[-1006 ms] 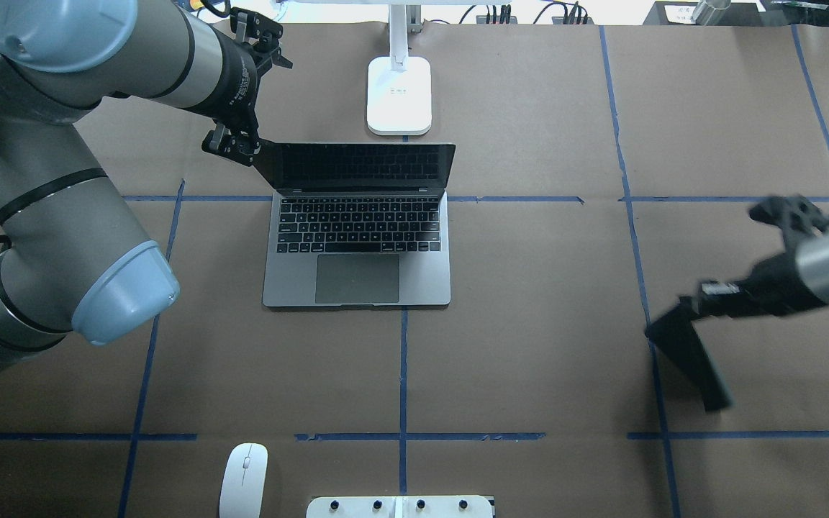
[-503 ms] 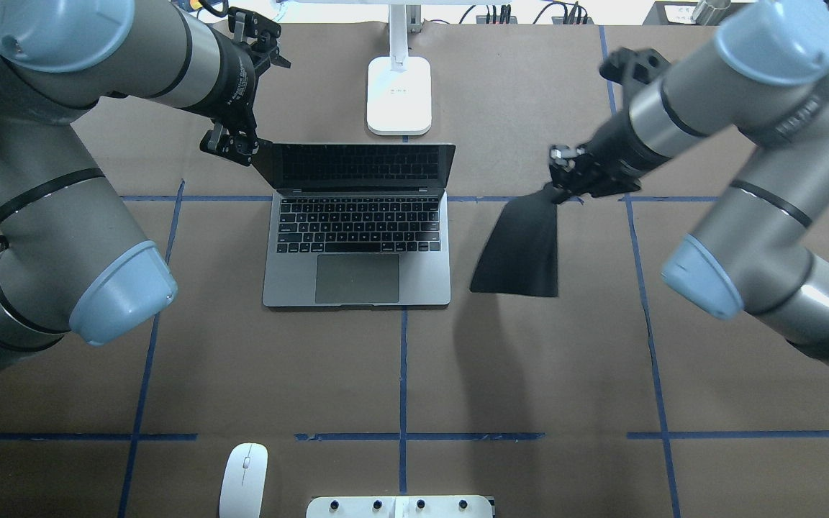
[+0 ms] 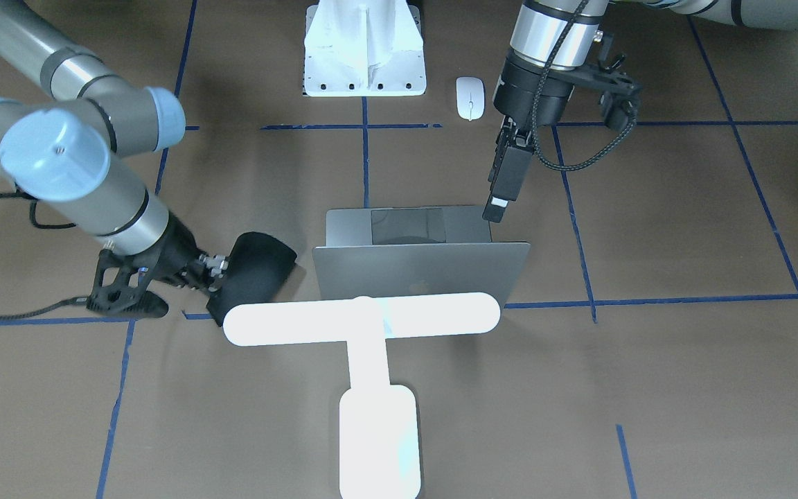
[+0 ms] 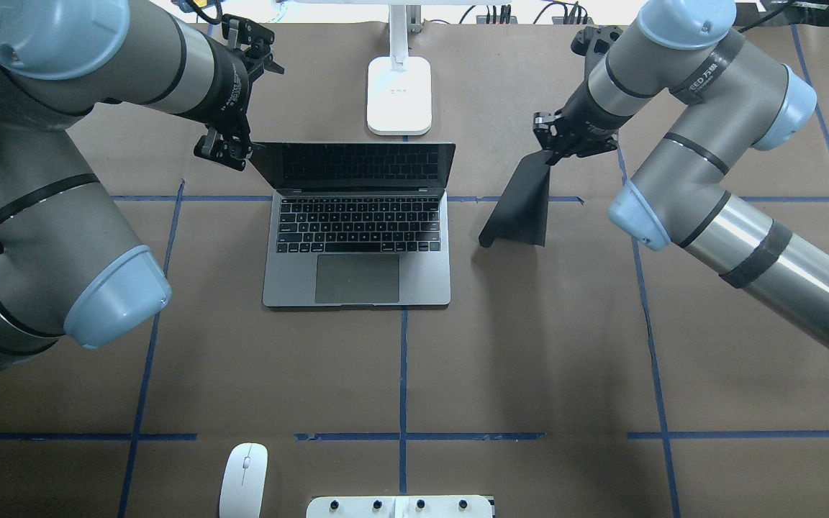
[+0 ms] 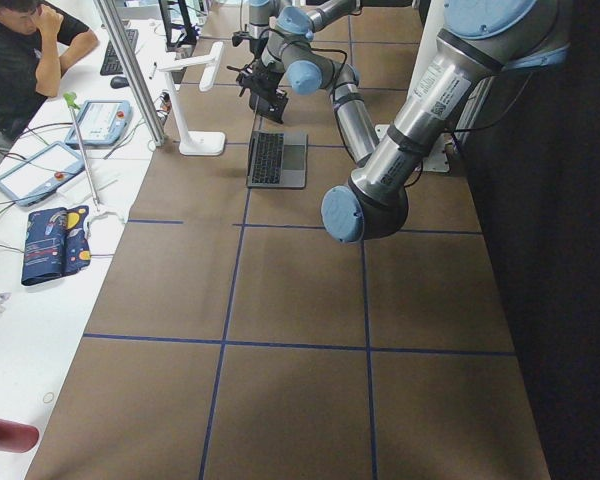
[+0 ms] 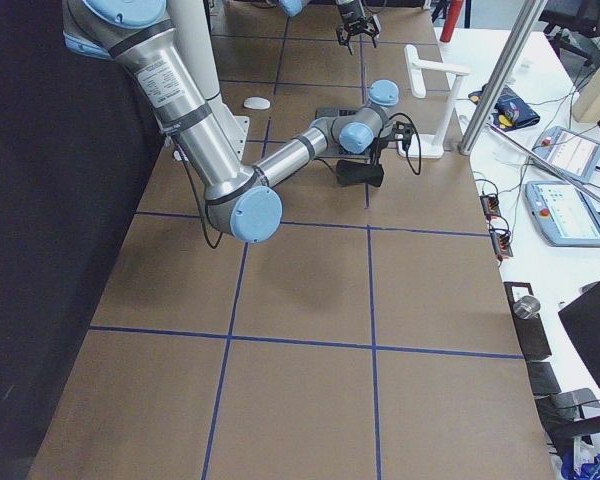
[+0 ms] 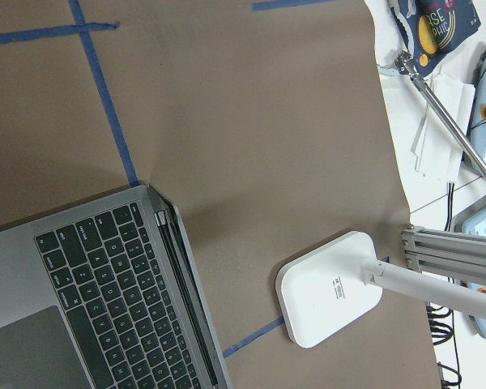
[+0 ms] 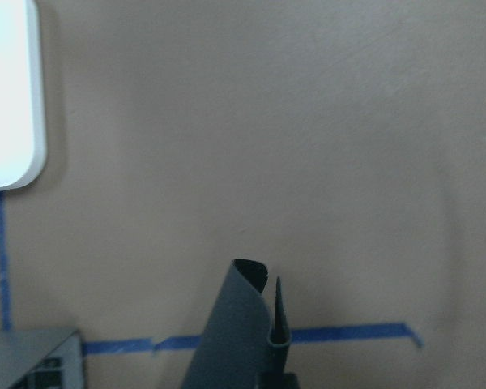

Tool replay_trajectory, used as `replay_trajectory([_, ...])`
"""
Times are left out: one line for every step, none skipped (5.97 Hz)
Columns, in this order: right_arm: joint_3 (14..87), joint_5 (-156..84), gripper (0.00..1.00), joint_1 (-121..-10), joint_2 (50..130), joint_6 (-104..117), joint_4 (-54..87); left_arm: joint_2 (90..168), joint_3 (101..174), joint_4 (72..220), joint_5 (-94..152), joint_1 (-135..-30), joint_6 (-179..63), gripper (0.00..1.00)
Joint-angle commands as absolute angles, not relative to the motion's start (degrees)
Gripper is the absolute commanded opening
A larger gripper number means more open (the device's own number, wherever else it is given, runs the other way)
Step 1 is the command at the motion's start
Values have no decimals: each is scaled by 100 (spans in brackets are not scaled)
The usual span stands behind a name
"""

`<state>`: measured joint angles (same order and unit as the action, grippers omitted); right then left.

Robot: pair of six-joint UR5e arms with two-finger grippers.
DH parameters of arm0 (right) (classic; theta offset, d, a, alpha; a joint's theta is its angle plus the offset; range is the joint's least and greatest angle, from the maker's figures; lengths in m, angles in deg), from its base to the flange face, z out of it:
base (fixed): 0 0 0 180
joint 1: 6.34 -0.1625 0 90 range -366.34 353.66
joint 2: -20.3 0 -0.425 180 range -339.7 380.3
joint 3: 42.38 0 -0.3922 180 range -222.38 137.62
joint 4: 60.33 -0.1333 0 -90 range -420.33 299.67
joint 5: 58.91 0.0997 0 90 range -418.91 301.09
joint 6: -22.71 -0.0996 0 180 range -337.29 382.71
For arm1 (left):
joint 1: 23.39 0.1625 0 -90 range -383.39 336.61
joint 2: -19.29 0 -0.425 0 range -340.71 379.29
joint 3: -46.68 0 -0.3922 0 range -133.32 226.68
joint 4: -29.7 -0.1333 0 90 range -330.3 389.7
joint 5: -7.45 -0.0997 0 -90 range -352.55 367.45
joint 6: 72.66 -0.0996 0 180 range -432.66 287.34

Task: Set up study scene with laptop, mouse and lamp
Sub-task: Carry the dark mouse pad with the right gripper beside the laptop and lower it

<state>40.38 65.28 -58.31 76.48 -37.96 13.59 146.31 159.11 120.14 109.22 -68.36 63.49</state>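
The black mat hangs curled and at a slant next to the laptop, so the robot's right gripper needs to move the mat farther outward and lower it onto the table beside the laptop.
The grey laptop (image 4: 357, 230) stands open at the table's middle, its apple-logo lid facing the front view (image 3: 420, 272). My left gripper (image 4: 222, 151) is at the lid's upper left corner; I cannot tell whether its jaws are open or still touch the lid. The glowing white lamp (image 3: 361, 319) stands behind the laptop, its base (image 4: 399, 93) on the table. The white mouse (image 4: 243, 478) lies near the front edge, apart from both grippers. My right gripper (image 4: 553, 150) is shut on a black mat (image 4: 519, 212) that hangs right of the laptop.
A white bolted pedestal (image 4: 400, 507) sits at the front edge next to the mouse. Blue tape lines cross the brown table cover. Cables and devices lie on a bench beyond the table's far edge. A person sits at that bench in the left side view.
My right arm has swung in from the right edge with the black mat and now holds it just right of the laptop. My left gripper has shifted slightly left at the lid's corner.
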Motion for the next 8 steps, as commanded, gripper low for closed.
replay_trajectory([3436,6510,0,-6126,7673,-2812,1271,14629,15927,12032,10923,-6831,6374,100])
replay_trajectory([3426,6519,0,-6136,7725,-2800,1280,14620,15927,12032,10923,-6831,6357,100])
replay_trajectory([3444,6580,0,-6197,7830,-2600,1271,14612,15918,12032,10923,-6831,6357,100])
replay_trajectory([3548,6850,0,-6223,7675,-2624,1340,14620,15927,12032,10923,-6831,6357,100])
replay_trajectory([3549,6888,0,-6206,7264,-2868,1315,14620,15927,12032,10923,-6831,6357,100])
replay_trajectory([3610,6888,0,-6145,6868,-3392,1271,14620,15918,12032,10923,-6831,6357,100])
replay_trajectory([4011,6879,0,-5814,6804,-3546,1253,14620,15918,12032,10923,-6831,6357,100])
replay_trajectory([4198,6879,0,-5697,6699,-3564,1140,14620,15927,12032,10923,-6831,6357,100])
